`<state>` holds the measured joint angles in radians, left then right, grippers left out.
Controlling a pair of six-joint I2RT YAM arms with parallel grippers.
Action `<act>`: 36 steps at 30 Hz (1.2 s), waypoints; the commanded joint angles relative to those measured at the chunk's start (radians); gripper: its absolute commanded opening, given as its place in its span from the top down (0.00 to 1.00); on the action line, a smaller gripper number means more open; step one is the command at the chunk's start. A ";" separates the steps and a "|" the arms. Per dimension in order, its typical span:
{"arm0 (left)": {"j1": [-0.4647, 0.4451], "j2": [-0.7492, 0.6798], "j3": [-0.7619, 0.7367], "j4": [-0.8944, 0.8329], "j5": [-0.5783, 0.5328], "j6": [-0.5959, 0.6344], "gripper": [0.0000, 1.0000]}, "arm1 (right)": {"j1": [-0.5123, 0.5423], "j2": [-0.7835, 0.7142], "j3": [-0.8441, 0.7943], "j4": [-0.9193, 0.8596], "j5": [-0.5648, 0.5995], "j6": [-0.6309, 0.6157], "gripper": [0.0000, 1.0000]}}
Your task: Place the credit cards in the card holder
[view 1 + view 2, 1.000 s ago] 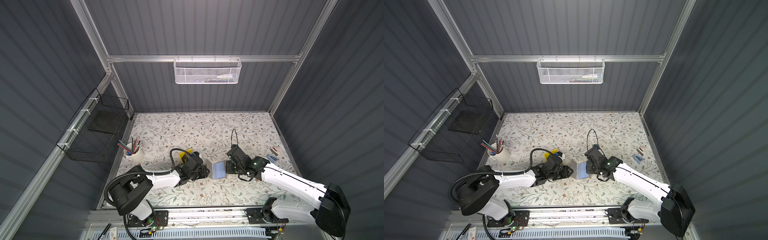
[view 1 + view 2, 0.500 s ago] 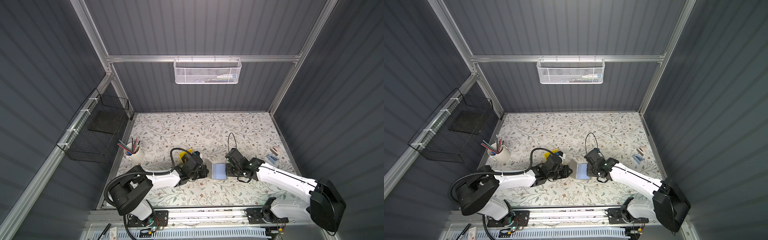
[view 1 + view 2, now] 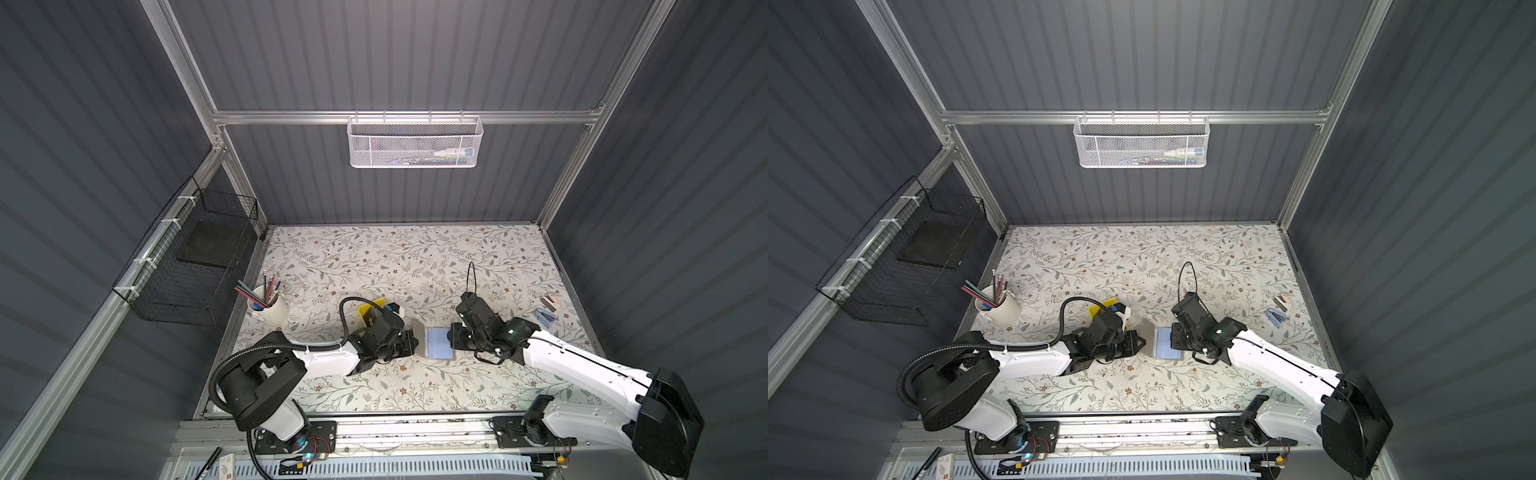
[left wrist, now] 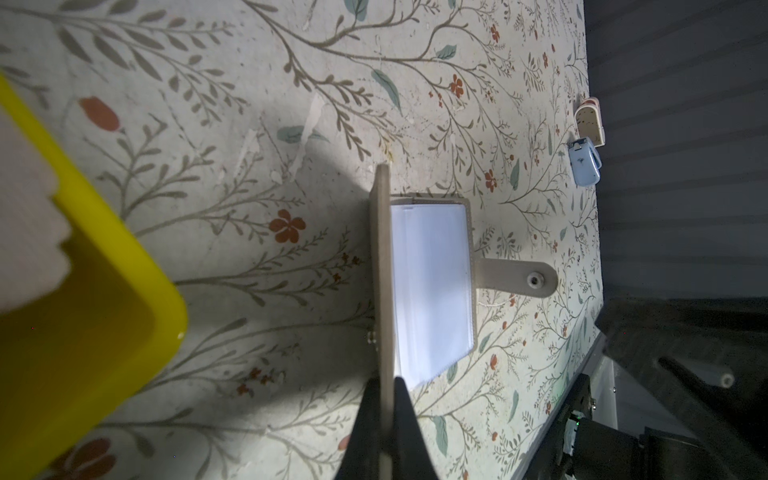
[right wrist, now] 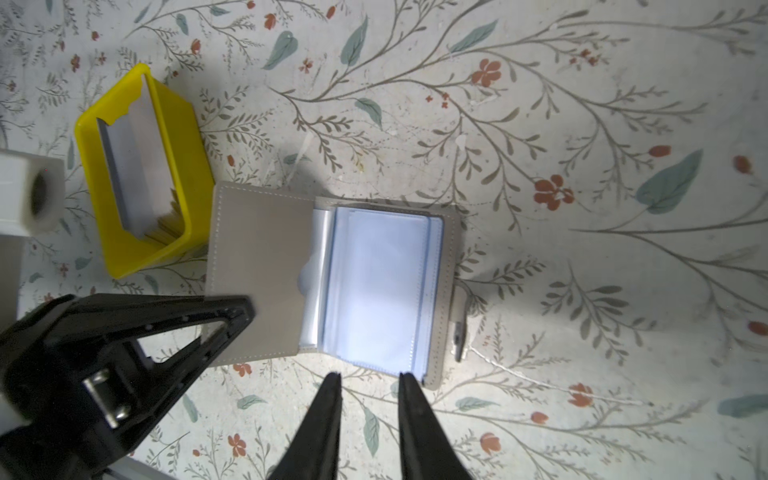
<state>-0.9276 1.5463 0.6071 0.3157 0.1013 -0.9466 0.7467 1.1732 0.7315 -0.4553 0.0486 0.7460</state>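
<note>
The card holder's grey cover (image 4: 384, 264) is standing up in my left gripper, so next my left gripper lets go while my right gripper pushes the cover's inner side (image 5: 260, 260) down flat.
The grey card holder (image 3: 438, 343) (image 3: 1165, 343) lies open on the floral table between my two grippers, its bluish sleeves (image 5: 374, 282) facing up. My left gripper (image 4: 385, 380) (image 3: 409, 343) is shut on the edge of its raised grey cover (image 5: 257, 270). My right gripper (image 5: 370, 376) (image 3: 453, 336) stands open just off the sleeves' near edge, with nothing between its fingers. The snap-button strap (image 4: 528, 280) sticks up off the table. The credit cards show a pale grey-white face (image 5: 166, 226) inside the yellow tray.
The yellow tray (image 5: 137, 257) (image 3: 365, 309) stands right beside the cover, behind my left gripper. A white pencil cup (image 3: 270, 309) is at the left edge. A blue clip (image 3: 544, 318) and a beige one (image 3: 550, 301) lie far right. A wire basket (image 3: 199, 266) hangs on the left wall.
My left gripper has closed on the card holder's cover. My right gripper has gone from shut to open and stands free of the sleeves. The holder has stayed in place.
</note>
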 commanded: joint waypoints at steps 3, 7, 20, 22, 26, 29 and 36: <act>-0.020 -0.024 -0.040 0.048 -0.011 -0.053 0.93 | -0.003 0.042 0.017 0.107 -0.089 0.026 0.74; -0.054 -0.035 -0.072 0.057 -0.056 -0.098 0.92 | -0.001 0.100 0.016 0.169 -0.141 0.009 0.79; -0.096 -0.043 -0.091 0.066 -0.075 -0.162 0.76 | 0.006 0.266 0.025 0.213 -0.170 0.014 0.83; -0.096 -0.043 -0.084 0.052 -0.075 -0.163 0.75 | 0.010 0.289 0.029 0.217 -0.171 0.008 0.83; -0.096 -0.055 -0.069 0.001 -0.081 -0.159 0.72 | 0.016 0.328 0.035 0.216 -0.165 -0.005 0.83; -0.096 -0.071 -0.049 -0.056 -0.075 -0.147 0.65 | 0.022 0.339 0.036 0.217 -0.164 -0.010 0.83; -0.096 -0.108 -0.038 -0.124 -0.068 -0.129 0.62 | 0.036 0.383 0.046 0.222 -0.161 -0.014 0.85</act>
<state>-1.0206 1.4540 0.5400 0.2573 0.0357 -1.1027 0.7712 1.5372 0.7528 -0.2317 -0.1135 0.7467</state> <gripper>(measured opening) 0.374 0.156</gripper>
